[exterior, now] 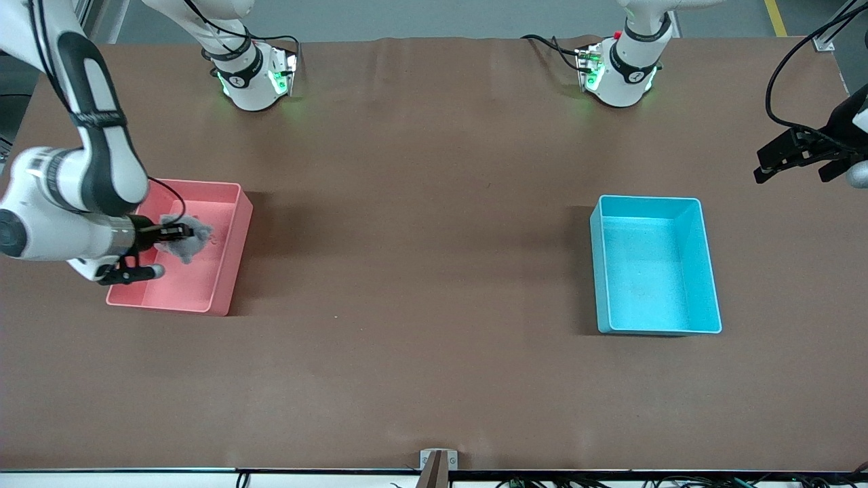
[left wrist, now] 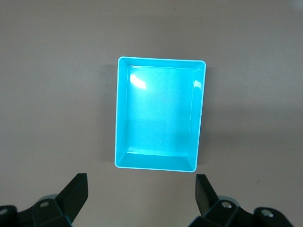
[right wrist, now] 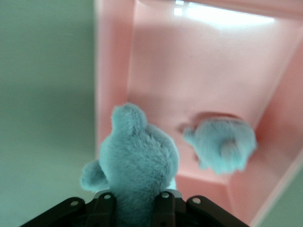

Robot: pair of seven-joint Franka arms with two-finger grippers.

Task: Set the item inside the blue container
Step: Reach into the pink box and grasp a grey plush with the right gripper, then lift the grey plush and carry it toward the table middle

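Note:
My right gripper is carrying the grey plush (exterior: 187, 242) and should keep doing so until the plush rests on the open tabletop before the blue container (exterior: 472, 236). My empty left gripper is waiting nearby.
A grey plush toy (exterior: 184, 249) (right wrist: 138, 163) sits between the fingers of my right gripper (exterior: 180, 232) (right wrist: 134, 201), which is shut on it over the pink bin (exterior: 232, 244) (right wrist: 111, 71). A second grey plush (right wrist: 221, 145) lies on the pink bin's floor near a corner. The blue container (exterior: 651, 271) (left wrist: 156, 113) stands open-topped with nothing in it toward the left arm's end of the table. My left gripper (exterior: 792, 171) (left wrist: 142, 189) hangs open over bare table beside the blue container, nothing between its fingers.
Both arm bases stand along the table edge farthest from the front camera. Brown tabletop stretches between the pink bin and the blue container. A small bracket (exterior: 437, 464) sits at the table's edge nearest the front camera.

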